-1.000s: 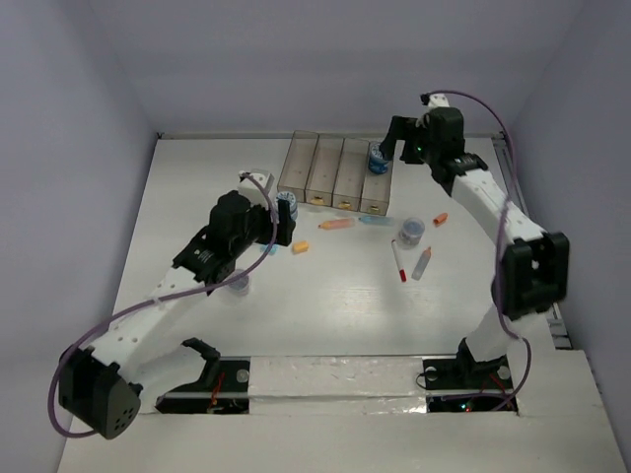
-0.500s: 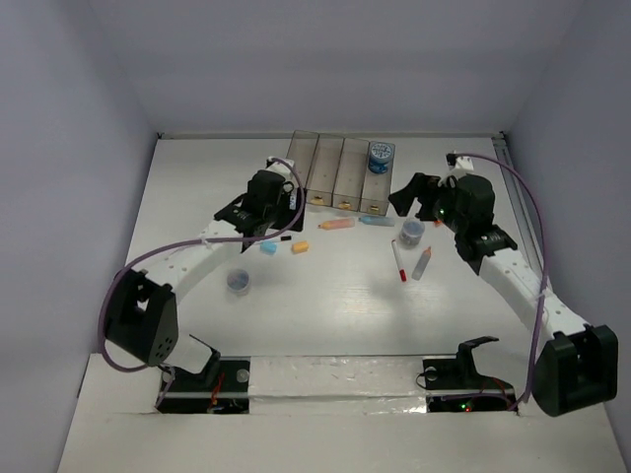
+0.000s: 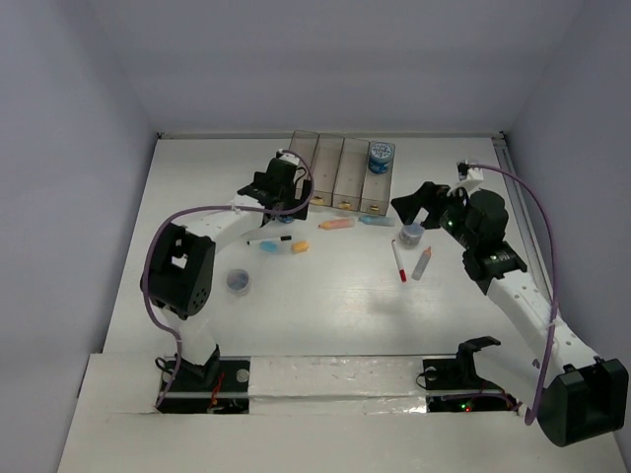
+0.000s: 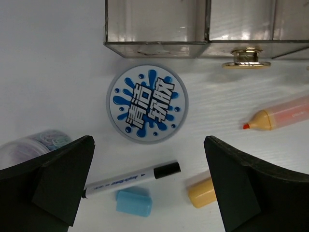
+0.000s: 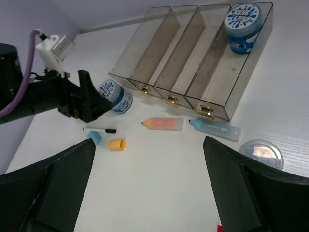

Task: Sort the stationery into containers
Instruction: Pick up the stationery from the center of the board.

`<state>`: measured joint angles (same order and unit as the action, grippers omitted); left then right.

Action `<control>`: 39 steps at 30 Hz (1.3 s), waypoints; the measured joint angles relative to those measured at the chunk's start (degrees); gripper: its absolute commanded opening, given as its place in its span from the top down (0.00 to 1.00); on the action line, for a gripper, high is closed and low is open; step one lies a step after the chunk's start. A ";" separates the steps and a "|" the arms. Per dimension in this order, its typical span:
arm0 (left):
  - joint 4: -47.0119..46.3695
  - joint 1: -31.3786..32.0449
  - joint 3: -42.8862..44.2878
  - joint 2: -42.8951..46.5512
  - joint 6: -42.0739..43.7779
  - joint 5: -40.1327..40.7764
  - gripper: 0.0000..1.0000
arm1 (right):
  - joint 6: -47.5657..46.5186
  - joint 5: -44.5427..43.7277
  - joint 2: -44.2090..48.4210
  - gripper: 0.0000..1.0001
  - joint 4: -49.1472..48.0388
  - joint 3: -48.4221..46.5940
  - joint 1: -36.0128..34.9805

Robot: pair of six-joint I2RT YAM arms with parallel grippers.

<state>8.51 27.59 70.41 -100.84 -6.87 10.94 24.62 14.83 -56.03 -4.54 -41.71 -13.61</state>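
Observation:
My right gripper is far from the second blue-patterned jar [image 5: 117,96], so next my left gripper picks up that jar and puts it in the bin with the first [image 3: 376,190].
The four joined bins [image 3: 335,172] stand at the back; a blue-patterned jar [image 3: 381,156] sits in the rightmost one [image 5: 243,21]. My left gripper [image 3: 279,197] is open and empty above a second blue-patterned jar [image 4: 147,104], which stands on the table before the leftmost bin [image 4: 154,24]. A black/white pen [image 4: 130,179], a blue marker cap [image 4: 133,201] and an orange marker cap [image 4: 203,192] lie on the table near that jar. My right gripper [image 3: 419,202] is open and empty, above a clear jar [image 3: 412,233]. An orange marker [image 5: 162,123] and a blue marker [image 5: 215,128] lie before the bins.
A red/white pen [image 3: 398,261] and another short marker [image 3: 423,262] lie right of centre. A clear jar of coloured bits [image 3: 238,282] stands left of centre, also in the left wrist view [image 4: 34,145]. White walls ring the table.
The left gripper came down towards the blue jar before the bins and opened wider. The right gripper left its blue jar in the rightmost bin and drew back.

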 measured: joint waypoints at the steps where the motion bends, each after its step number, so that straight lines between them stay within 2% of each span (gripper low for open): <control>1: -0.02 -0.44 0.57 -0.87 0.07 0.04 0.01 | 0.22 0.44 0.15 0.00 -0.20 0.00 0.00; 6: -0.17 -1.53 2.78 -3.96 0.57 0.13 0.01 | 0.92 1.99 0.24 0.00 -0.70 0.26 0.00; 12: -1.25 -1.55 4.11 -6.10 1.51 0.09 0.08 | 1.40 3.80 0.11 0.00 -1.22 0.31 0.00; 16: -1.84 -1.53 5.40 -7.65 1.90 0.04 0.29 | 1.68 4.50 0.02 0.00 -1.66 0.33 0.00; 19: -2.08 -1.44 6.01 -8.20 1.97 -0.07 0.42 | 1.81 4.74 -0.28 0.00 -2.05 0.33 0.00; 21: -2.03 -1.44 6.01 -8.20 1.88 -0.09 0.43 | 1.86 4.81 -0.50 0.00 -2.10 0.33 0.00; 25: -0.57 -1.44 6.01 -7.41 0.98 -0.11 0.53 | 1.99 5.16 -0.98 0.00 -2.29 0.33 0.00; 29: 5.62 -1.22 5.25 -2.27 -0.09 -0.15 0.54 | 1.99 5.16 -1.40 0.00 -2.34 0.33 0.00; 34: 9.92 1.40 6.54 8.98 -1.55 -0.72 0.55 | 2.03 4.90 -2.01 0.00 -2.27 0.33 0.00; 36: 10.10 3.41 10.93 11.80 -2.56 -2.43 0.55 | 2.03 4.39 -2.19 0.00 -2.19 0.33 0.00; 39: 7.69 5.73 18.36 11.39 -3.69 -5.27 0.55 | 1.99 2.56 -2.16 0.00 -1.70 0.33 0.00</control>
<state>16.21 33.32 88.77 -89.45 -10.57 5.67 26.61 17.39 -58.19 -6.24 -41.39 -13.61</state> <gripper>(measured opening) 0.603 0.995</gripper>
